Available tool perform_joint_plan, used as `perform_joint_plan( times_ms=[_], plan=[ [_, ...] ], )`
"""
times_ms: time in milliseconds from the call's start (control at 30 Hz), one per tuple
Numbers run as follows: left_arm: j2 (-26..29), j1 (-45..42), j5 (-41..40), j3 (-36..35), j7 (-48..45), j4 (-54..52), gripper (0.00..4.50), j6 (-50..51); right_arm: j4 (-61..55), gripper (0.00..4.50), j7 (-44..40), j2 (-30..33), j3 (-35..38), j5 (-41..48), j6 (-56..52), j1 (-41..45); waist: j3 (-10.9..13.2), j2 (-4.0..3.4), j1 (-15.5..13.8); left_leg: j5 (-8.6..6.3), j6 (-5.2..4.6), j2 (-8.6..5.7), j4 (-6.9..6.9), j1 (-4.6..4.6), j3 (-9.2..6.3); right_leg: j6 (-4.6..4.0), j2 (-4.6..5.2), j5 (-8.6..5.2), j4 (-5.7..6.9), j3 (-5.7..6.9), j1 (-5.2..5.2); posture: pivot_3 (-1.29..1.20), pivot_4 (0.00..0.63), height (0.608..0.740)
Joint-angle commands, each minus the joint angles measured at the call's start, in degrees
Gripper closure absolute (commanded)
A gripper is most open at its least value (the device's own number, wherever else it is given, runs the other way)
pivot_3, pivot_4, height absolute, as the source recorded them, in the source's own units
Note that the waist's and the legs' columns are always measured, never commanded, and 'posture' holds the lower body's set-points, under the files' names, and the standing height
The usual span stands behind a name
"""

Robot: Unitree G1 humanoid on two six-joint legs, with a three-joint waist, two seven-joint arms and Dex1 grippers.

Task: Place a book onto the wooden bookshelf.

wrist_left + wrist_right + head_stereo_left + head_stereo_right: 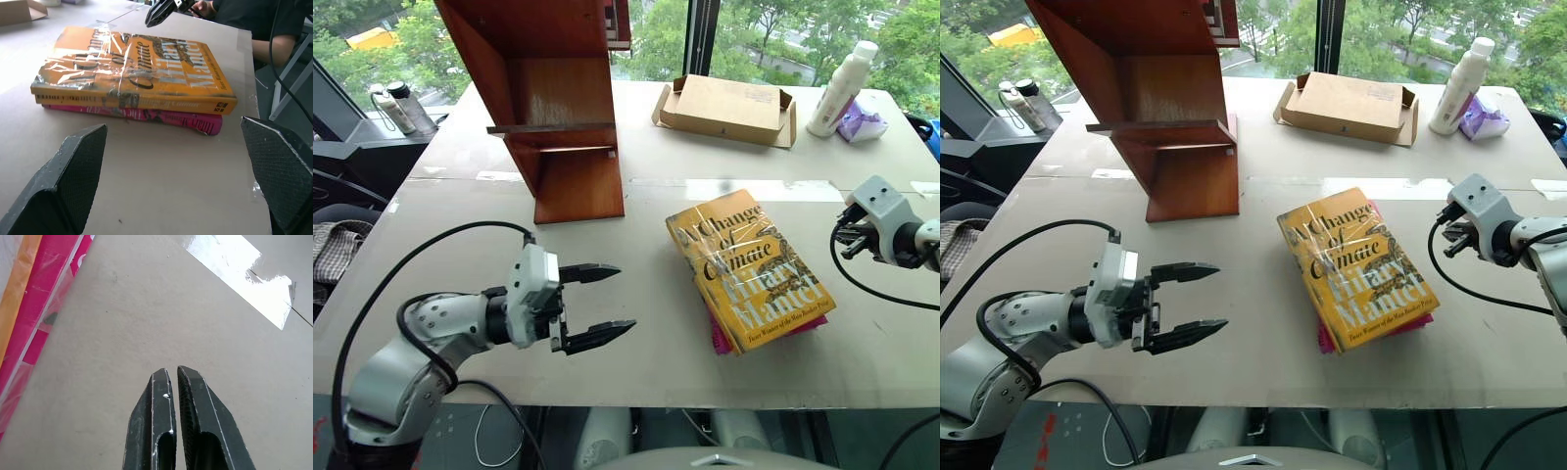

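Note:
I expect the yellow book (751, 271) to come away by itself when I lift it, because the pink book's edges (718, 335) stick out crooked under it.
The yellow book (749, 269), titled "A Change of Climate", lies flat on the table on top of a smaller pink book (719, 339). The wooden bookshelf (558, 108), reddish-brown, stands at the back left of the table. My left gripper (623, 299) is open and empty, hovering left of the book with its fingers pointing toward it. In the left wrist view the yellow spine (132, 98) faces the open fingers. My right gripper (171, 373) is shut and empty, over bare table just right of the two books, apart from them.
An open cardboard box (724, 108) sits at the back, with a white bottle (842, 88) and a purple packet (862, 122) to its right. A shiny tape strip (783, 191) crosses the table. A person's arm (274, 49) shows beyond the table's right edge.

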State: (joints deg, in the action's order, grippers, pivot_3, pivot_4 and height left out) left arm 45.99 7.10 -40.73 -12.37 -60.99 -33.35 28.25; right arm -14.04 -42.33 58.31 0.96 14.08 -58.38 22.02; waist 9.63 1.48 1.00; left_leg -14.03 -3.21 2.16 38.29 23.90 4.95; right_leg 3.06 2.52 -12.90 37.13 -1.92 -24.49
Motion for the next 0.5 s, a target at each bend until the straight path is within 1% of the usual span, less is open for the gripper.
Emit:
perform_joint_plan(
  times_ms=[33,333,500],
  plan=[
    [0.2,0.6,-1.1,-1.6,-0.5,-1.2,0.0,-1.4,-6.8,4.39,0.1,-0.7,1.0,1.9,-2.0,-0.7,0.0,0.0,-0.2,0.0,0.0,0.0,0.0,0.0,-0.01,0.0,0.0,0.0,0.0,0.02,0.0,0.0,0.15,0.74],
    [-0.1,1.7,-0.1,-2.2,-0.2,-0.2,0.0,-2.8,-15.5,4.39,2.2,-5.5,-0.8,5.7,-7.7,-0.7,0.0,0.01,-0.3,-0.01,-0.01,-0.03,0.02,0.04,-0.02,0.0,0.07,0.0,-0.02,0.04,0.01,0.0,0.15,0.74],
    [-0.3,2.7,0.0,-2.1,0.0,-0.4,0.0,-3.2,-18.6,4.39,2.8,-7.3,-2.2,7.3,-9.1,-0.8,0.0,0.01,-0.2,-0.01,-0.01,-0.02,0.02,0.04,-0.03,0.0,0.07,0.0,-0.02,0.05,0.01,0.0,0.15,0.74]
  ],
)
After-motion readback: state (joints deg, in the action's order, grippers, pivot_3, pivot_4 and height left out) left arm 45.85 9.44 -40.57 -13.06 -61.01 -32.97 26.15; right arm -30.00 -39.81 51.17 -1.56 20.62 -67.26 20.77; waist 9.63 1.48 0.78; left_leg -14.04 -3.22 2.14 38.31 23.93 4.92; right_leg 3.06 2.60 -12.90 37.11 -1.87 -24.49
